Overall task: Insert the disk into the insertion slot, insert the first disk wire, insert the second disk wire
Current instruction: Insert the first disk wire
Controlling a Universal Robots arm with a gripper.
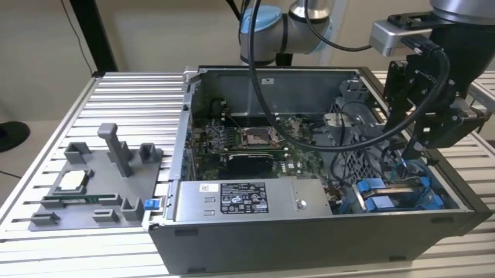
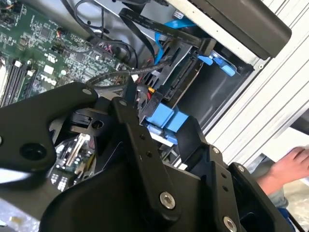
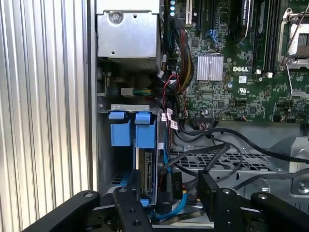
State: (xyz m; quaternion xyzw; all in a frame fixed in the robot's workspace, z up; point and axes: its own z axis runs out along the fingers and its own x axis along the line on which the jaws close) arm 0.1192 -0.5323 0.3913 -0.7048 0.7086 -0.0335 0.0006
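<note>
The black disk wire turns back on itself in a slack bend (image 3: 225,147). I expect it to bow into a rounder loop when I push its plug (image 3: 176,185) in.
The disk (image 3: 146,176) stands edge-on in its blue carrier inside the insertion slot (image 3: 128,107), with two blue tabs (image 3: 133,134) at the slot's mouth. The same bay (image 1: 379,195) lies at the case's front corner on the exterior view's right. A blue wire (image 3: 166,162) and black wires run down beside the disk to a black connector (image 3: 167,199). My gripper (image 3: 168,189) hangs just above this end of the disk, open, its fingers (image 3: 129,205) standing on either side of the connector and apart from it. In the exterior view the gripper (image 1: 421,147) is right above the bay.
The grey power-supply box (image 1: 247,200) lies along the case's front, with the motherboard (image 1: 255,139) and its square socket behind. Loose black cables (image 3: 227,150) cross near the bay. A grey fixture tray (image 1: 93,185) sits on the slatted table at the exterior view's left. A person's hand (image 2: 289,166) is beside the case.
</note>
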